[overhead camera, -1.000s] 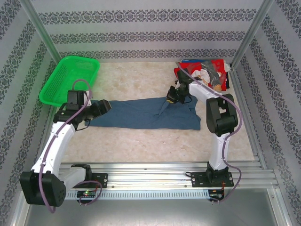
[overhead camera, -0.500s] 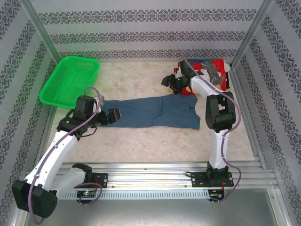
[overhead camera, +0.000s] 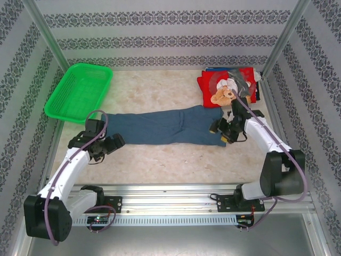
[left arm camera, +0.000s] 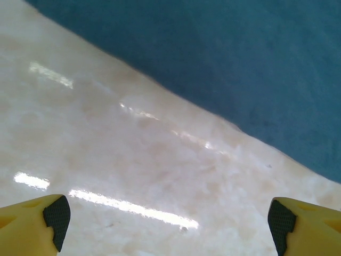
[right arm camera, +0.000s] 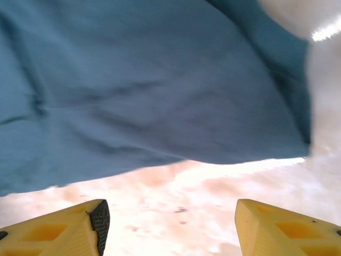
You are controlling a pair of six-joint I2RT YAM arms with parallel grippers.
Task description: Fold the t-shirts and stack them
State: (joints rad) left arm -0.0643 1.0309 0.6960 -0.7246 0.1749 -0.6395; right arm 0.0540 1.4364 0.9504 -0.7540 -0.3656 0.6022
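The slate-blue t-shirt's long band [overhead camera: 154, 128] lies crosswise. I should therefore turn it first by pulling the t-shirt's end [overhead camera: 116, 124] by the basket toward the bar with my left gripper.
A slate-blue t-shirt [overhead camera: 165, 127] lies in a long band across the middle of the table. My left gripper [overhead camera: 115, 142] hangs open just off its front left corner, over bare table. In the left wrist view the gripper [left arm camera: 168, 224] has only tabletop between its fingers, and the blue t-shirt [left arm camera: 240, 58] lies ahead. My right gripper [overhead camera: 218, 129] stands open at the shirt's front right end. In the right wrist view the gripper [right arm camera: 170, 226] holds nothing, and the blue t-shirt [right arm camera: 133, 90] lies just beyond its yellow fingers. A red t-shirt with a teddy-bear print [overhead camera: 226, 85] tops a pile at the back right.
A green mesh basket [overhead camera: 80, 88] sits at the back left. Patterned walls and metal posts close in the table on three sides. A metal rail [overhead camera: 176, 194] with both arm bases runs along the near edge.
The right gripper let go of the blue shirt's far edge, swung toward the back, then came forward to the shirt's front right end. The left gripper drew back off the shirt's left end.
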